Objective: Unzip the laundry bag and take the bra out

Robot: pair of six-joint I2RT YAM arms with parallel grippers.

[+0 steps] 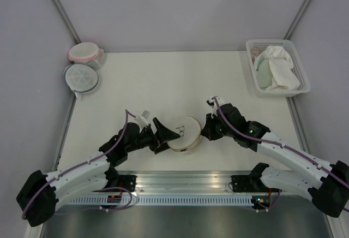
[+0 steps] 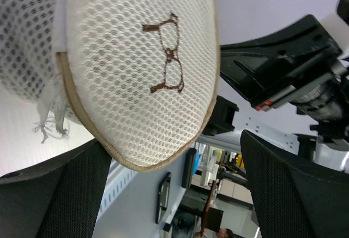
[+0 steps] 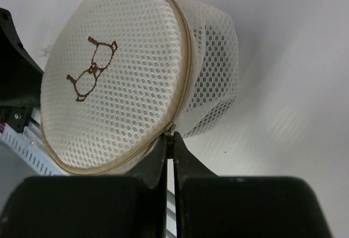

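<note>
The bag hangs loose between my open left fingers while my right gripper holds the zip pull point(image 3: 170, 129), so my left gripper should first pinch the bag's lower rim point(image 2: 143, 167).
The laundry bag point(image 1: 184, 133), a round cream mesh case with a tan zipped rim and a small bra drawing, is tipped up on its edge between my two arms near the table's front. My right gripper point(image 1: 204, 131) is shut on the zip pull point(image 3: 170, 130) at the bag's point(image 3: 114, 79) rim, its tips point(image 3: 170, 138) pressed together. My left gripper point(image 1: 165, 134) stands open at the bag's left side. In the left wrist view the bag's point(image 2: 136, 69) lower rim hangs in the wide gap between my left gripper's point(image 2: 172, 142) fingers. The bra is hidden.
A pink-rimmed tub point(image 1: 85, 52) and a blue-grey-rimmed tub point(image 1: 81, 78) stand at the far left. A white basket point(image 1: 272, 42) at the far right holds a white cloth point(image 1: 281, 66) and a pale green cloth point(image 1: 263, 71). A metal rail point(image 1: 185, 186) runs along the near edge.
</note>
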